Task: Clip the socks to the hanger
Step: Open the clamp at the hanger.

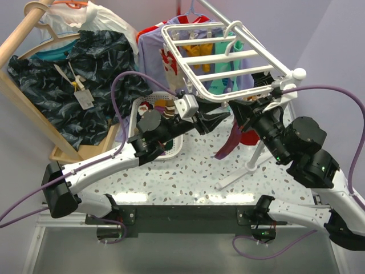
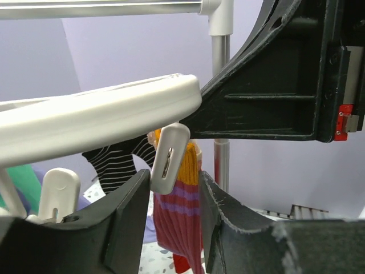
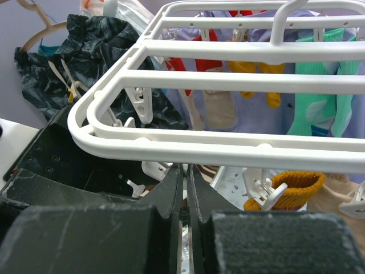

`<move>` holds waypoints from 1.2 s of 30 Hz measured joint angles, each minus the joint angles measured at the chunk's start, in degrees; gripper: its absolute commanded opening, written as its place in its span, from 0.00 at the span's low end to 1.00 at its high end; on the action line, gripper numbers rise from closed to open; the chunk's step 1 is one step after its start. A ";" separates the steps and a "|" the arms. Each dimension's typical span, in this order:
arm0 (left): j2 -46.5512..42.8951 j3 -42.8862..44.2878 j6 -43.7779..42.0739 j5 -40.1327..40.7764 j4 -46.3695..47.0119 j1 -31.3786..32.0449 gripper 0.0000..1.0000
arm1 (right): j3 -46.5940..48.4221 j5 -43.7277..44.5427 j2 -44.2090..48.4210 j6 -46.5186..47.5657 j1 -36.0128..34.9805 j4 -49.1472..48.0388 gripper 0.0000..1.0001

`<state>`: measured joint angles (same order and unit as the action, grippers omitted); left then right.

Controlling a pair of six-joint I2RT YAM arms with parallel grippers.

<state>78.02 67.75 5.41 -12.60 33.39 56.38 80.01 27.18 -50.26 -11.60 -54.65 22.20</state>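
Observation:
The white clip is under the hanger's corner, next to the closed fingers of my right gripper. Next, I open the fingers, move over and grip the clip squarely.
The white grid hanger hangs at the top centre, with both grippers under its near edge. It also shows in the left wrist view and the right wrist view. My left gripper is open, its fingers either side of a dangling white clip. Behind the clip hangs a maroon sock with purple stripes and an orange cuff. The cuff sits in a clip. My right gripper is shut just below the frame, with nothing visible between its jaws.
A black striped sock hangs further along the hanger. A white slotted basket with clothes stands behind the left arm. A wooden rail with a pair of dark patterned shorts fills the left. A white stand pole and its foot are on the right.

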 measured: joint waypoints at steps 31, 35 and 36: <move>-0.02 2.95 -6.29 10.16 -5.79 5.29 0.00 | 0.66 -5.25 -1.25 0.20 0.07 1.01 0.55; -0.02 3.04 -6.62 11.39 -6.86 5.51 0.00 | 0.70 -5.03 -1.97 0.55 0.11 0.68 0.52; -0.02 3.08 -6.67 11.61 -7.04 5.53 0.00 | 0.70 -4.79 -1.99 0.59 0.13 0.68 0.51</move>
<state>78.00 70.83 -1.26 -0.99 26.35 61.91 80.71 22.39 -52.25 -11.00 -54.52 22.87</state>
